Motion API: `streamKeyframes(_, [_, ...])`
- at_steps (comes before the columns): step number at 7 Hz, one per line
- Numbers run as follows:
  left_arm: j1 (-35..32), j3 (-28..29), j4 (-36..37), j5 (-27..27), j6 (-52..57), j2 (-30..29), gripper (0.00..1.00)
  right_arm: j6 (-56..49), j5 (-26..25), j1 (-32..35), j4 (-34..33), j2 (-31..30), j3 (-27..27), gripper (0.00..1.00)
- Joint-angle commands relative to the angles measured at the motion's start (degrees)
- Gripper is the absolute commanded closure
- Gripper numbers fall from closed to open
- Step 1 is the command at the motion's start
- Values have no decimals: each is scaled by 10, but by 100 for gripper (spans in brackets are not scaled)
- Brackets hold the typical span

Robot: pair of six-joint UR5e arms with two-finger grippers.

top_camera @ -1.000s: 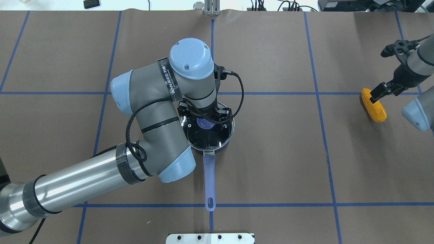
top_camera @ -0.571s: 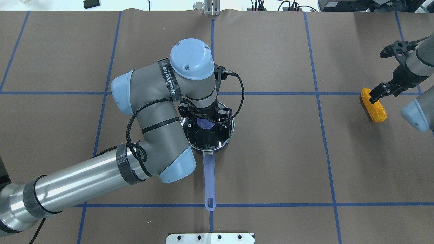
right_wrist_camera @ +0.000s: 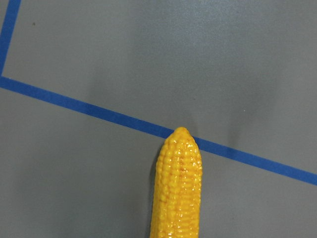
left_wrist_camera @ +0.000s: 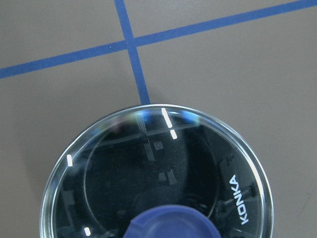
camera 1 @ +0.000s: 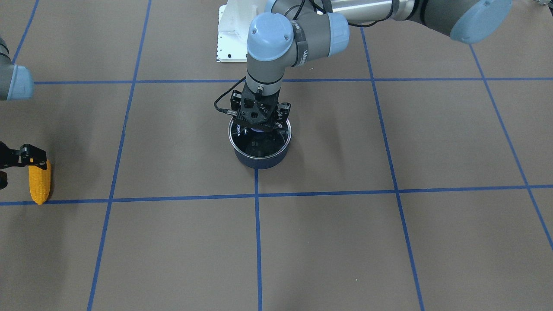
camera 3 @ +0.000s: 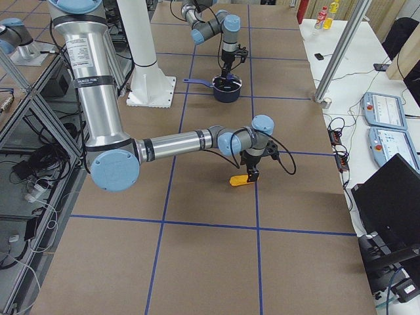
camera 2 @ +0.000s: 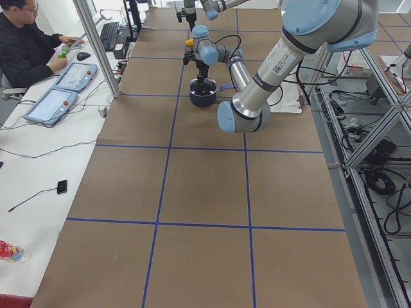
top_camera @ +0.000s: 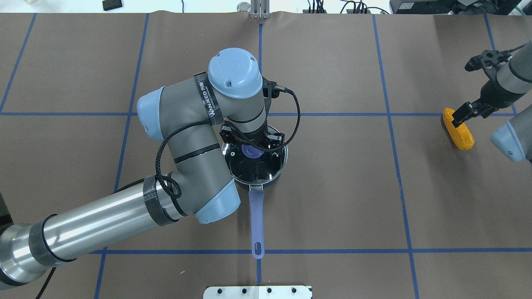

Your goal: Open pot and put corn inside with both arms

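Note:
The corn [camera 1: 39,182] seems shorter than the navy pot's rim [camera 1: 260,157] is wide, so I expect the corn to lie fully inside the navy pot when I lower it in.
The navy pot [top_camera: 277,177] stands mid-table with its glass lid [top_camera: 255,168] on and its periwinkle handle [top_camera: 257,216] pointing at the robot. My left gripper [top_camera: 251,146] points straight down over the blue knob [top_camera: 250,152], jaws spread to either side of it. The left wrist view shows the lid [left_wrist_camera: 163,168] and knob [left_wrist_camera: 173,225] close below, no fingers. The corn [top_camera: 460,133] lies on the table at the far right. My right gripper [top_camera: 456,121] sits open above it. The right wrist view shows the corn [right_wrist_camera: 179,188] tip pointing away.
The white base plate [top_camera: 257,292] sits at the near edge behind the pot handle. Blue tape lines grid the brown table cover. An operator [camera 2: 26,45] and tablets sit beyond the left side of the table, as seen in the exterior left view.
My left arm shifted only slightly. My right gripper held still above the corn, which stayed put. The pot and lid have not moved.

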Motion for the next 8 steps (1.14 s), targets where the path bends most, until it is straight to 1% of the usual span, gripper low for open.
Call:
streamKeyframes(1, [0,-3,1,0,0,0,30,0,-1,-1,1,0,0,2])
streamKeyframes(2, [-1,-2,1,0,0,0,32,0,-3,-1,0,0,0,2])
streamKeyframes(4, [-2,-2,1,0,1,1,34,-1,-6,-2,1,0,0,2])
streamKeyframes(7, [-14,-10,1,-1,6,0,34,-1,-8,-3,1,0,0,2])
streamKeyframes(8, [-20,-17,1,-4,6,0,34,0,-9,-6,14,-1,0,2])
